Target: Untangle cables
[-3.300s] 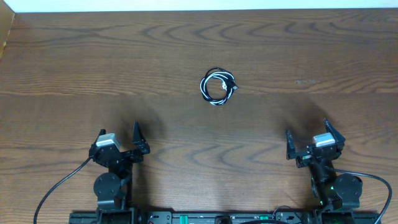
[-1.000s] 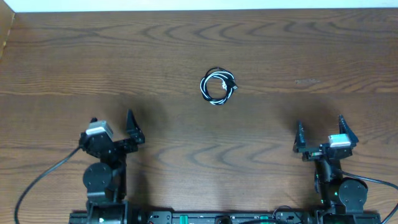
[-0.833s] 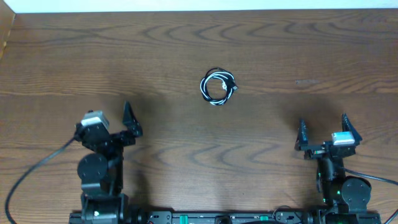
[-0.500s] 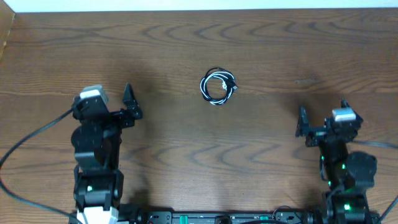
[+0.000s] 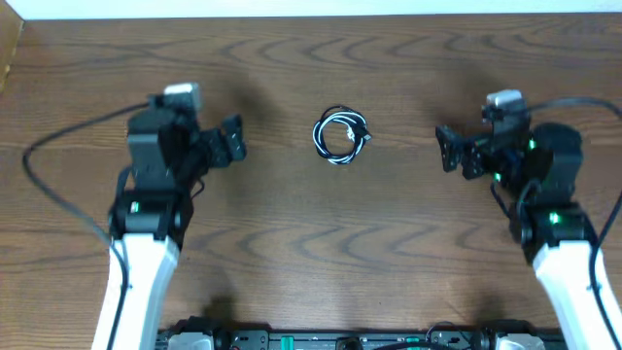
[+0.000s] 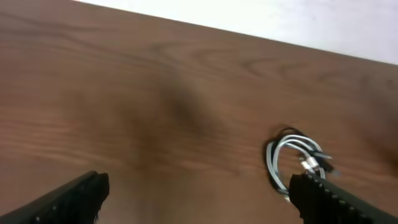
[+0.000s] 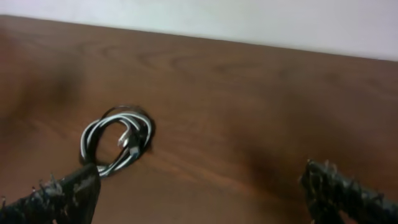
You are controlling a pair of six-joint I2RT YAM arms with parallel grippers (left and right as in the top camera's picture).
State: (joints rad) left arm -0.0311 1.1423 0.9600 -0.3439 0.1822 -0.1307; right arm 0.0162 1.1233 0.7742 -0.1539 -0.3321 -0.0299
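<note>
The way is clear and the plug ends (image 5: 362, 135) sit opposite, so the robot's left gripper should continue to the coil's facing strands (image 5: 319, 139) until its open fingers are on both sides of them.
The black and white cables (image 5: 342, 136) lie coiled together in one small loop on the wooden table, a plug end showing on the right side. My left gripper (image 5: 231, 142) is open and empty, left of the coil and apart from it. My right gripper (image 5: 448, 152) is open and empty, right of the coil and apart from it. In the left wrist view the coil (image 6: 296, 164) lies just beyond the right fingertip (image 6: 329, 198) of my left gripper (image 6: 199, 199). In the right wrist view the coil (image 7: 118, 144) lies just beyond the left fingertip (image 7: 59, 198) of my right gripper (image 7: 202, 196).
The table's far edge meets a white wall (image 5: 311, 8). A light wooden edge (image 5: 10, 49) shows at the far left corner. Thick black wires (image 5: 58, 185) trail from the arms toward the table's front.
Both arms have risen from the front edge and reached forward and inward, now flanking the coil on either side. The cables have not moved. Both grippers stay open.
</note>
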